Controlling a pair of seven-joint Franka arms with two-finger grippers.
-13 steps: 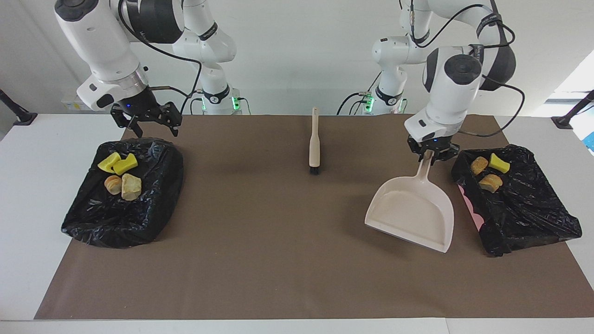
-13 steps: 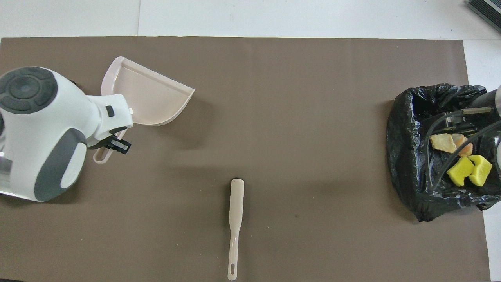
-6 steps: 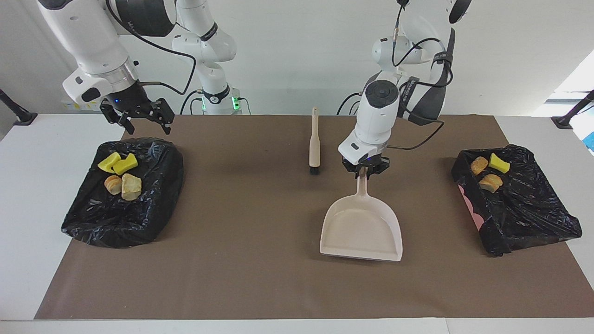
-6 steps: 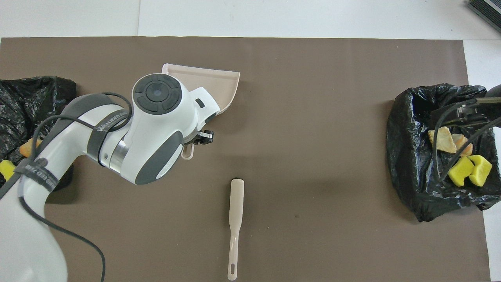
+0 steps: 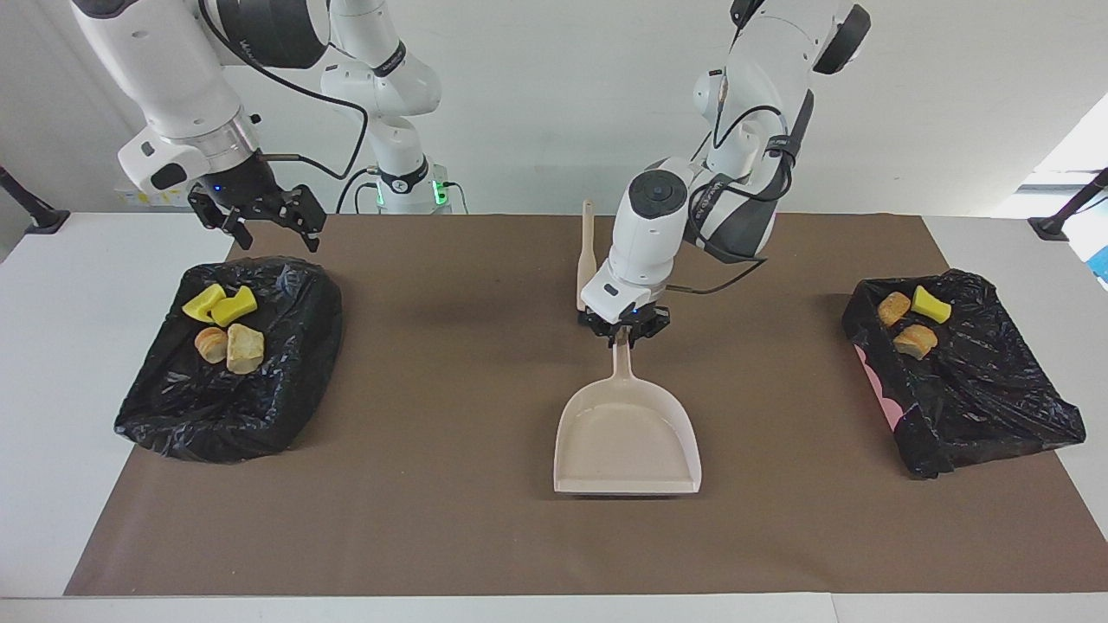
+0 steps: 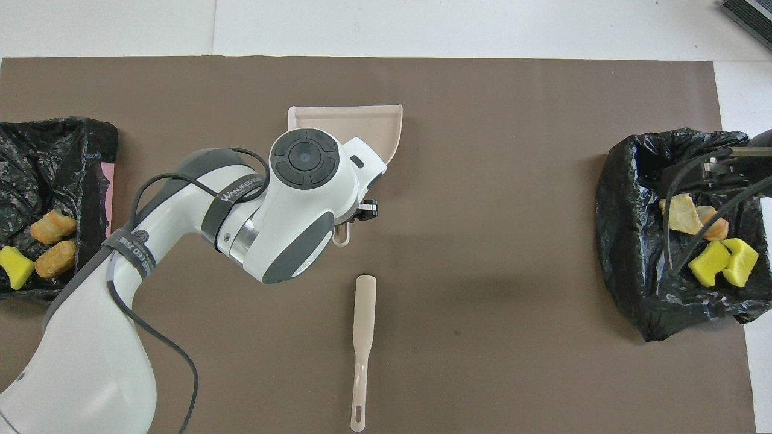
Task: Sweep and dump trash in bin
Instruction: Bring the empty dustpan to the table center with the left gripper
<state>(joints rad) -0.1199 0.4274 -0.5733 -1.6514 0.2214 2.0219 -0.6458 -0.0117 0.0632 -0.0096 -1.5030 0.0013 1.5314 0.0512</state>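
Observation:
My left gripper is holding the empty beige dustpan [image 5: 626, 441] level over clear mat, so I should continue into line with the beige brush [image 6: 363, 318] and release the dustpan there.
My left gripper [image 5: 623, 333] is shut on the handle of the beige dustpan [image 5: 627, 441], which is empty and lies low at the middle of the mat, mouth away from the robots. It also shows in the overhead view [image 6: 362, 120]. The trash lies in two black-lined bins. The bin [image 5: 173, 415] at the right arm's end holds two yellow chunks [image 5: 221, 305], an orange-brown lump [image 5: 210, 343] and a beige lump [image 5: 245, 348]. The bin [image 5: 995, 407] at the left arm's end holds a yellow chunk [image 5: 931, 304] and two lumps [image 5: 905, 324]. My right gripper [image 5: 260, 227] is open and empty, over the robots' edge of its bin.
The beige brush [image 6: 363, 343] lies on the brown mat [image 5: 433, 484], nearer to the robots than the dustpan, handle toward them; the left hand hides its bristle end in the facing view. White table shows around the mat.
The left arm has carried the dustpan from beside the bin at its end to the middle of the mat, turning it straight. The right gripper rose slightly, then stayed.

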